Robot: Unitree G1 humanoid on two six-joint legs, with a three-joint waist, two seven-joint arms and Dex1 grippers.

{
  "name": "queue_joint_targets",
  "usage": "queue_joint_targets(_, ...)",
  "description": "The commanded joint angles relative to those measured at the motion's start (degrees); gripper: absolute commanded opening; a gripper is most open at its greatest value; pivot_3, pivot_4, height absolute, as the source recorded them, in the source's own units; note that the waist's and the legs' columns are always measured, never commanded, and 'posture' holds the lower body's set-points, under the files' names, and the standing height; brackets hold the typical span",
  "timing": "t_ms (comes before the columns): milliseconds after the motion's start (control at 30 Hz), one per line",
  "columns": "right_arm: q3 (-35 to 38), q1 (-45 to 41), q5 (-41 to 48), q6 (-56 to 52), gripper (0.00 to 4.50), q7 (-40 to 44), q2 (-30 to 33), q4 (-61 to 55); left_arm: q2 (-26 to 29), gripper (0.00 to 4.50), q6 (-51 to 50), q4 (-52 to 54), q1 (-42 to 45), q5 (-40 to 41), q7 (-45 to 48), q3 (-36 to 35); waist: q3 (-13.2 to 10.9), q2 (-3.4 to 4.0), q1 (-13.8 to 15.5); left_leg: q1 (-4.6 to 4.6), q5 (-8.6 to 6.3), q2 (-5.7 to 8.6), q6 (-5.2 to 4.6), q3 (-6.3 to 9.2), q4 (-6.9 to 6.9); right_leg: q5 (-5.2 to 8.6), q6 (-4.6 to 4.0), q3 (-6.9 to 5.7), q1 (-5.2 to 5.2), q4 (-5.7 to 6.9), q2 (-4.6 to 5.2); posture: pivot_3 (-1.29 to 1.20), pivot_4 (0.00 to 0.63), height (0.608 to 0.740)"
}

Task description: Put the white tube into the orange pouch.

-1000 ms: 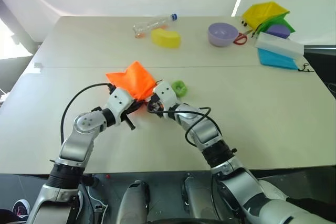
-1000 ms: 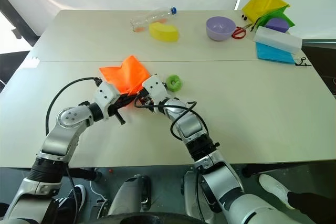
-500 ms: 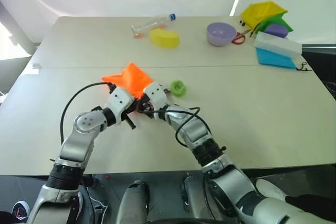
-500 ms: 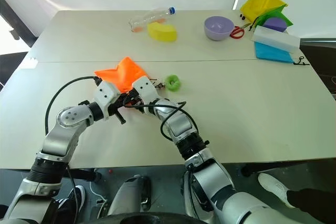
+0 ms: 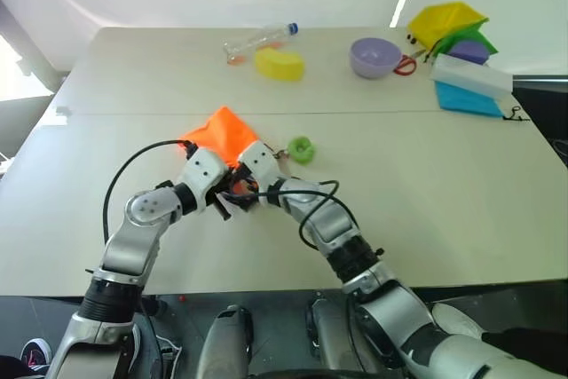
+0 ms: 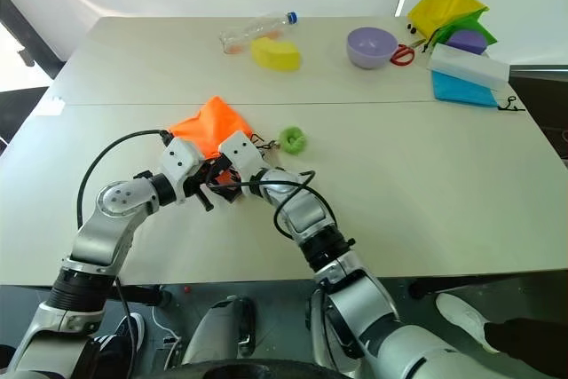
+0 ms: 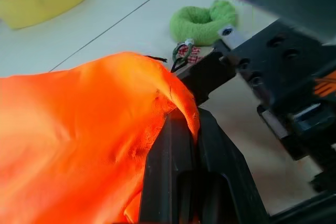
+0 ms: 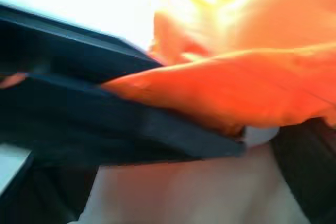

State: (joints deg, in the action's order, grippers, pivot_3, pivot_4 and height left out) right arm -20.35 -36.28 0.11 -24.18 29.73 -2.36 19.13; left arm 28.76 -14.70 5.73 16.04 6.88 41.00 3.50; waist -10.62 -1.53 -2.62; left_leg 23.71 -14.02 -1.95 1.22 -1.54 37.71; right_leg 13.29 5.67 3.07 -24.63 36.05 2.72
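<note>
I expect the pouch's opening to draw closed when I pull the dark cord [image 5: 281, 154] tight, because that cord connects the orange pouch to the green ring.
The orange pouch [image 5: 224, 133] lies crumpled on the near half of the table. Its dark cord runs to a green ring [image 5: 302, 149] just to the right. My left gripper [image 7: 184, 121] is shut on the edge of the pouch's fabric and holds it up. My right gripper [image 5: 238, 191] is pressed in at that same edge, facing the left one. In the right wrist view its fingers [image 8: 307, 169] stand wide apart. The white tube is hidden, apart from a small white patch [image 8: 260, 136] under the orange fabric that I cannot identify for certain.
At the far side lie a clear bottle [image 5: 259, 39], a yellow sponge [image 5: 280, 63], a purple bowl [image 5: 376, 57] and red scissors [image 5: 406, 65]. A long white box [image 5: 472, 75] on a blue one and yellow and green bins [image 5: 448, 24] fill the far right corner.
My right gripper has moved left, in against the pouch's held edge, and its jaws have spread. The left gripper has kept its grip and its place.
</note>
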Motion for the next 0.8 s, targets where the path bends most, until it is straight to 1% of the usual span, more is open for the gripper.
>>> queue_joint_targets(33, -1.27, 1.91, 0.89, -1.73, 4.46, 5.51, 4.27, -9.09, 1.02, 0.0, 1.05, 1.04, -0.33, 0.44, 0.25, -1.09, 0.0, 0.0, 0.07, 0.01, 0.0, 0.01, 0.0, 0.0, -0.01, 0.0, 0.0, 0.0, 0.0, -0.01, 0.01, 0.0, 0.15, 0.74)
queue_joint_targets(167, -0.86, 4.49, 1.94, -5.36, 4.46, 9.4, 10.13, -16.95, 2.12, 0.0, 1.75, 0.36, -0.75, 0.53, 0.73, -1.49, 0.0, 0.0, 0.04, 0.01, 0.0, 0.01, 0.0, 0.0, -0.03, 0.0, 0.0, 0.0, 0.0, -0.02, 0.02, 0.0, 0.15, 0.74)
queue_joint_targets(267, -0.18, 5.54, 2.75, -7.1, 4.46, 10.59, 12.58, -20.21, 2.78, 0.0, 2.32, 0.21, -1.07, 0.62, 1.26, -1.52, 0.0, 0.0, 0.0, -0.02, 0.0, 0.0, 0.0, -0.02, -0.03, 0.01, -0.02, 0.0, -0.01, 0.0, -0.04, 0.0, 0.15, 0.74)
queue_joint_targets(367, 4.73, 5.61, 4.57, -6.56, 4.46, 10.79, 15.74, -22.58, 4.81, 0.0, 2.87, 0.93, -2.87, 1.54, 4.28, -1.45, -0.01, 0.01, 0.0, -0.05, 0.0, -0.01, 0.0, -0.03, -0.08, 0.02, -0.04, -0.01, -0.02, 0.01, -0.08, 0.0, 0.15, 0.74)
queue_joint_targets(467, 9.26, 2.78, 3.85, -2.68, 4.46, 7.7, 17.96, -18.18, 6.16, 0.0, 3.74, 0.04, -3.35, 2.01, 5.48, -2.18, -0.01, 0.01, 0.11, -0.05, 0.0, 0.0, 0.0, -0.05, -0.13, 0.03, -0.05, 0.0, -0.03, -0.06, -0.03, 0.0, 0.15, 0.74)
queue_joint_targets(567, 11.51, -0.57, 2.31, 2.03, 4.46, 4.52, 18.75, -11.2, 6.61, 0.0, 4.46, -1.24, -2.7, 2.03, 5.79, -2.35, -0.01, 0.01, 0.08, -0.04, 0.0, 0.02, 0.0, -0.07, -0.13, 0.03, -0.05, 0.03, -0.03, -0.1, 0.06, 0.0, 0.15, 0.74)
queue_joint_targets(667, 11.58, -3.03, 1.24, 5.11, 4.46, 3.74, 18.83, -4.42, 6.42, 0.0, 4.96, -2.23, -1.81, 1.94, 5.94, -2.12, 0.0, 0.0, 0.07, -0.05, 0.0, 0.03, 0.0, -0.14, -0.19, 0.03, -0.05, 0.03, -0.03, -0.13, 0.04, 0.0, 0.15, 0.74)
queue_joint_targets(733, 10.03, -4.24, -0.72, 7.76, 4.46, 3.74, 19.13, -0.03, 6.21, 0.0, 5.27, -2.61, -1.45, 1.83, 5.93, -1.97, 0.0, 0.0, 0.07, -0.06, 0.01, 0.04, 0.0, -0.21, -0.33, 0.02, -0.05, 0.03, -0.05, -0.15, 0.01, 0.0, 0.15, 0.74)
queue_joint_targets(800, 10.61, -5.02, 0.14, 6.21, 4.46, 3.61, 17.95, 3.06, 6.09, 0.0, 5.41, -2.66, -1.45, 1.83, 5.85, -2.0, 0.0, 0.0, 0.06, -0.08, 0.01, 0.04, 0.0, -0.22, -0.47, 0.01, -0.01, 0.03, -0.08, -0.14, -0.02, 0.0, 0.15, 0.74)
